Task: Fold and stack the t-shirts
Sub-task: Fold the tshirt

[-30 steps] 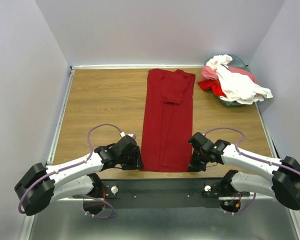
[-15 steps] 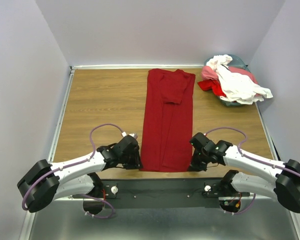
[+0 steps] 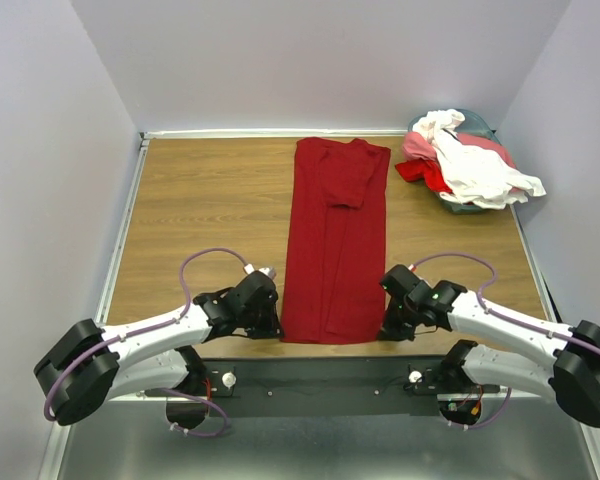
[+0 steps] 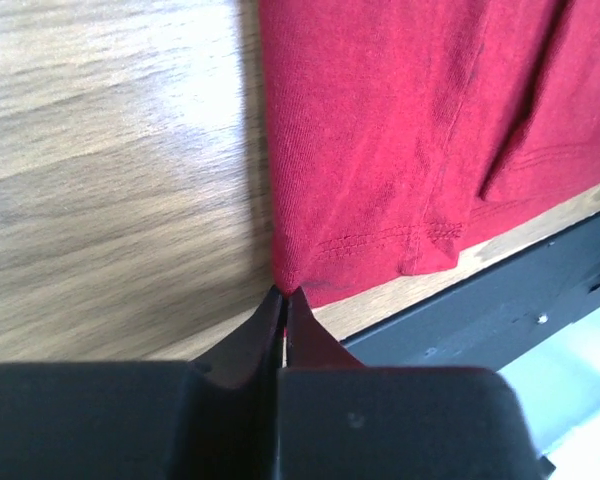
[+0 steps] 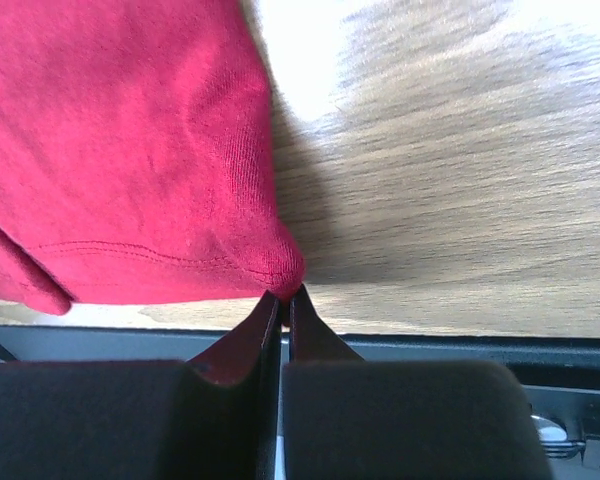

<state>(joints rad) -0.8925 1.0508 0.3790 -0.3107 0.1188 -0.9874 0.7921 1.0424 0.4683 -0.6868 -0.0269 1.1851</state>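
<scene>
My left gripper is folding the hem away from the rail, with both hem corners (image 3: 287, 337) pinched and the strip flat ahead. It should keep folding that way and let go by the folded sleeves (image 3: 345, 203).
A dark crimson t-shirt (image 3: 336, 240) lies as a long narrow strip down the middle of the table, sleeves folded in, hem at the near edge. My left gripper (image 3: 277, 328) is shut on the hem's near left corner (image 4: 292, 272). At the hem's near right corner (image 5: 280, 262) my right gripper (image 3: 384, 330) is shut on the cloth too. In both wrist views the fingertips pinch the red cloth just above the wood. The other t-shirts, white and pink-red, sit heaped in a teal bin (image 3: 465, 160) at the far right.
The wooden table (image 3: 200, 210) ends at a black metal rail (image 3: 320, 372) just behind both grippers. Grey walls close in the left, back and right sides. A purple cable loops above each wrist.
My left gripper has closed onto the left hem corner. The right gripper has stayed shut on its corner, shifting slightly.
</scene>
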